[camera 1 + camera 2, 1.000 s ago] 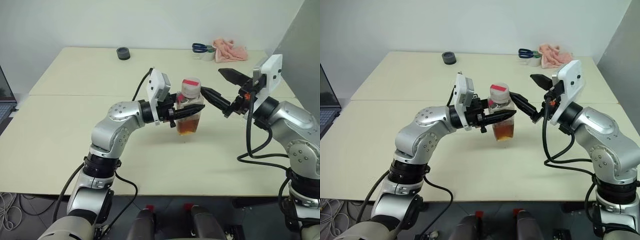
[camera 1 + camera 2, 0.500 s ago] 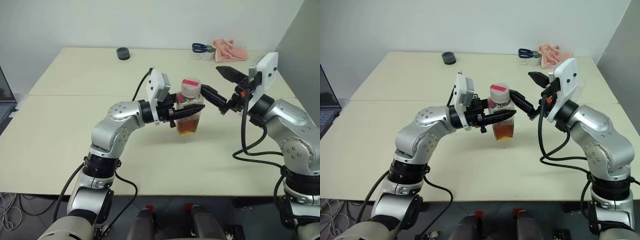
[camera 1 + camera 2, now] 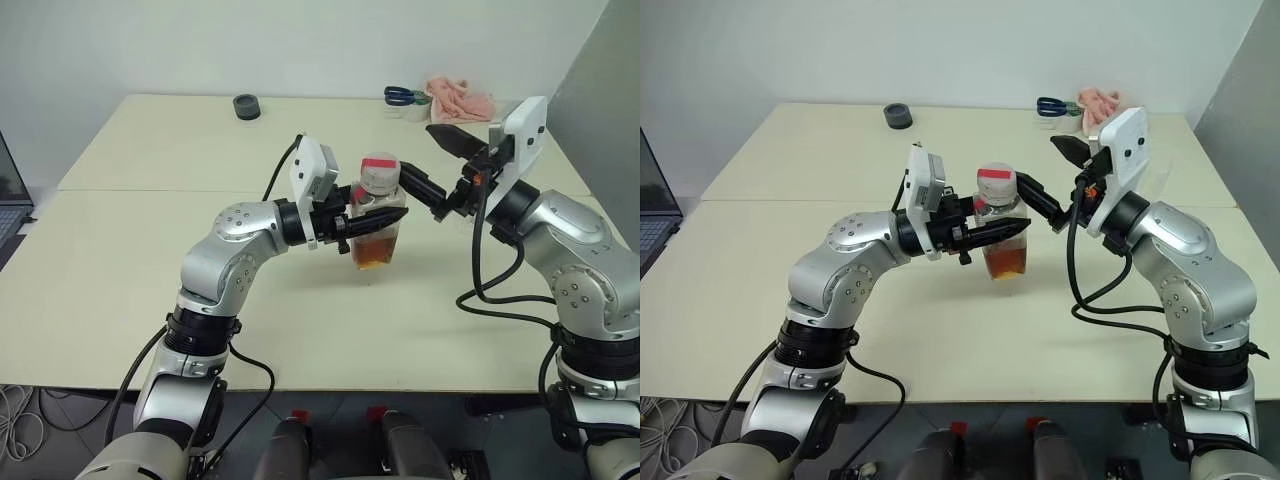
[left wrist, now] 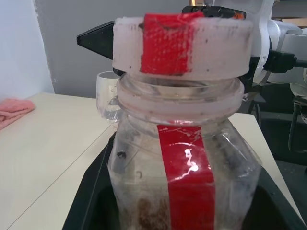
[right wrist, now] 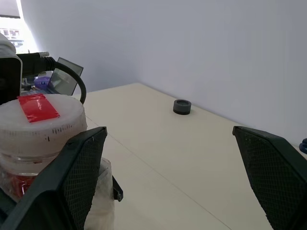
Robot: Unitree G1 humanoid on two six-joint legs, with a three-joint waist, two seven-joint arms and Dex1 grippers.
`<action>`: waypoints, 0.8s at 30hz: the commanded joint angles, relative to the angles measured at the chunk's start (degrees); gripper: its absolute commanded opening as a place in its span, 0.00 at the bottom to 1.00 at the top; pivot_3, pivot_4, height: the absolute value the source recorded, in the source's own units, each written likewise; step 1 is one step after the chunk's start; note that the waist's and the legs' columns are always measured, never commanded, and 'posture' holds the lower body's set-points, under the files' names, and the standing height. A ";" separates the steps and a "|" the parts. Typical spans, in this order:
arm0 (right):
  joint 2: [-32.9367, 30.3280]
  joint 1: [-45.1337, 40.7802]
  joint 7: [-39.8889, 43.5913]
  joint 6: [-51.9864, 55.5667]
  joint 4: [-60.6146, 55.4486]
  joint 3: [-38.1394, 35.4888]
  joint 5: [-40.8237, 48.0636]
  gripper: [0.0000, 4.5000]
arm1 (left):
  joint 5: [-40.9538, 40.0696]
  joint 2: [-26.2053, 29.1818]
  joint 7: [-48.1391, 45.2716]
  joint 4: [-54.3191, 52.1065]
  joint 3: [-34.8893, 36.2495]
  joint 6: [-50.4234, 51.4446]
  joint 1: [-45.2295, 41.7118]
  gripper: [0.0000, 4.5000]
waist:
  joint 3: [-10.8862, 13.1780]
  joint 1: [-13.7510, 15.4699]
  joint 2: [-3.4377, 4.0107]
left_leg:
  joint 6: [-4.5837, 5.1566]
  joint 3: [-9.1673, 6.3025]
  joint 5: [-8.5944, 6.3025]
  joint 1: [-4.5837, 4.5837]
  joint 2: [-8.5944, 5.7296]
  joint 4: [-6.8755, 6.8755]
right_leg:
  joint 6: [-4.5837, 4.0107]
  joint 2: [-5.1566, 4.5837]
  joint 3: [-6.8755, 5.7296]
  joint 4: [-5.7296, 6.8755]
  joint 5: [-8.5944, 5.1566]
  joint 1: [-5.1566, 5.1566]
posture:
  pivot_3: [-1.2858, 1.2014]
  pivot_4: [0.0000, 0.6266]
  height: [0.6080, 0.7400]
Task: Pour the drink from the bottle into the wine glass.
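Observation:
My right gripper's open fingers are off to the side of the white cap [image 3: 380, 174], so my right gripper should back away, swing round and straddle the cap [image 3: 996, 183] before it pulls it off.
My left gripper [image 3: 385, 216] is shut on the bottle [image 3: 378, 225] and holds it upright over the middle of the table [image 3: 150, 290]. The clear bottle has a red label strip [image 4: 187, 177] and a white cap with a red top [image 3: 380, 172]. The amber drink [image 3: 375, 253] fills its lower part. My right gripper [image 3: 417, 152] is open just right of the cap, one finger [image 5: 72, 182] close beside it, holding nothing. The wine glass [image 4: 108, 96] stands behind the bottle in the left wrist view.
At the table's far edge lie a dark tape roll [image 3: 246, 106], blue scissors [image 3: 402, 96] and a pink cloth [image 3: 460, 100]. A laptop [image 3: 10, 200] sits at the far left.
My right forearm has swung in slightly toward the bottle, while its open gripper stays beside the cap. The left gripper and the bottle have not moved.

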 commanded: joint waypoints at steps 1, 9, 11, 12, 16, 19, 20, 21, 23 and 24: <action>-0.48 -0.03 1.97 -1.48 -1.41 0.44 0.00 1.00 | -0.52 -0.35 -0.17 -2.95 0.06 -1.01 -0.92 0.44 | 0.00 0.00 0.00 | 0.00 0.00 0.00 0.00 0.00 0.00 | 0.00 0.00 0.00 0.00 0.00 0.00 | 0.52 0.24 1.00; -3.75 4.07 3.45 -1.88 0.08 -2.53 -0.79 1.00 | -0.66 -0.33 -0.09 -3.20 -0.16 -1.01 -0.92 0.44 | 0.00 0.03 0.00 | 0.00 0.00 0.00 0.00 0.00 0.00 | 0.00 0.00 0.01 0.00 0.00 0.00 | 0.52 0.24 1.00; -5.18 5.05 4.01 -2.63 0.57 -2.52 -2.14 1.00 | -0.64 -0.32 -0.17 -3.09 -0.16 -1.12 -0.95 0.44 | 0.00 0.03 0.00 | 0.00 0.00 0.00 0.00 0.00 0.00 | 0.00 0.00 0.00 0.00 0.00 0.00 | 0.52 0.24 1.00; -5.52 5.26 4.00 -2.61 0.70 -2.70 -2.39 1.00 | -0.63 -0.33 -0.18 -3.06 -0.14 -1.15 -0.97 0.44 | 0.00 0.02 0.00 | 0.00 0.02 0.00 0.00 -0.01 0.01 | 0.00 0.00 0.01 0.00 0.00 0.00 | 0.52 0.24 1.00; -7.79 6.62 5.05 -1.40 0.05 -4.83 -1.14 1.00 | -0.63 -0.27 -0.18 -3.12 -0.08 -1.10 -0.90 0.44 | 0.00 0.00 0.00 | 0.00 0.03 0.00 0.01 0.01 0.01 | 0.00 0.01 0.02 0.02 0.00 0.00 | 0.52 0.24 1.00; -8.85 7.34 6.96 2.01 -1.28 -7.96 4.43 1.00 | -0.64 -0.13 -0.25 -3.06 0.06 -1.15 -0.83 0.44 | 0.00 0.05 0.00 | 0.00 0.01 0.00 0.00 0.00 0.01 | 0.00 0.01 0.01 0.01 0.00 0.00 | 0.52 0.24 1.00; -8.98 7.16 7.66 4.38 -1.87 -9.47 8.45 1.00 | -0.65 -0.10 -0.26 -3.03 0.10 -1.17 -0.79 0.44 | 0.00 0.05 0.00 | 0.00 0.02 0.00 -0.01 -0.01 0.01 | 0.00 0.00 0.02 0.01 0.00 0.00 | 0.52 0.24 1.00; -9.31 6.94 8.38 6.18 -2.43 -10.55 11.72 1.00 | -0.65 -0.07 -0.29 -2.99 0.13 -1.20 -0.77 0.44 | 0.00 0.03 0.00 | 0.01 0.03 0.00 -0.01 0.00 0.01 | 0.00 -0.01 0.03 0.00 0.00 0.00 | 0.52 0.24 1.00; -10.76 6.51 10.45 9.36 -3.44 -11.92 17.62 1.00 | -0.62 -0.09 -0.33 -2.83 0.13 -1.31 -0.77 0.44 | 0.00 0.01 0.00 | 0.01 0.04 0.00 0.00 0.00 0.00 | 0.00 0.00 0.03 0.00 0.00 0.00 | 0.52 0.24 1.00; -11.45 6.17 11.03 10.77 -3.47 -12.40 20.06 1.00 | -0.57 -0.14 -0.35 -2.72 0.09 -1.39 -0.79 0.44 | 0.00 0.01 0.00 | 0.01 0.03 -0.01 0.00 0.00 0.00 | 0.00 0.00 0.03 0.00 0.00 0.00 | 0.52 0.24 1.00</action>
